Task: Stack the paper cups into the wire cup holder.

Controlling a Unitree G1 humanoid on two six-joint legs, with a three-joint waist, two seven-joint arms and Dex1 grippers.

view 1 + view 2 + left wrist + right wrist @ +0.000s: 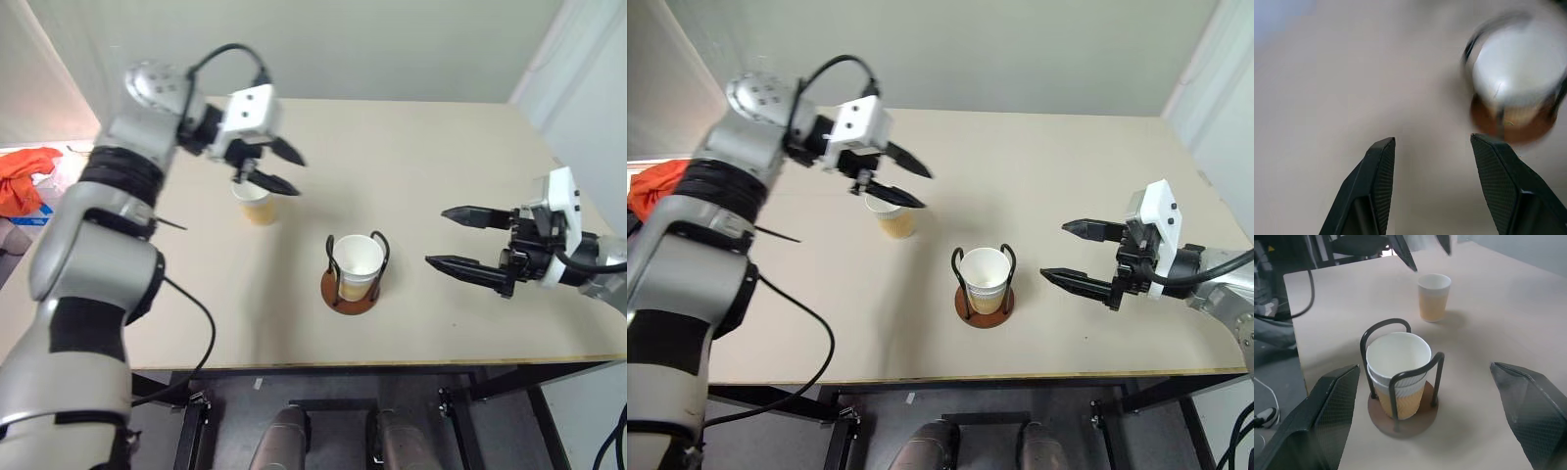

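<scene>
The loose cup's opening (pixel 1435 281) faces up under the open fingers of my left gripper, so I keep lowering them until one finger is inside the loose cup's rim (pixel 1430 288).
The wire cup holder (pixel 350 300), a reddish-brown disc with two black wire loops, stands mid-table. Paper cups (pixel 1399 363) sit nested inside it, white rims up. One more paper cup (pixel 258 206) stands upright on the table, to the holder's far left. My left gripper (pixel 295 174) hovers just above and slightly right of that loose cup, open, with nothing between its fingers (pixel 1377 182). My right gripper (pixel 438 237) is to the right of the holder, a short gap away, pointing at it. It is wide open and empty, and its fingers (pixel 1327 417) frame the holder.
The beige table (pixel 441 137) has bare surface at the back and right, and its front edge runs just below the holder. An orange cloth (pixel 24 181) lies off the table at the far left. A pale wall stands behind.
</scene>
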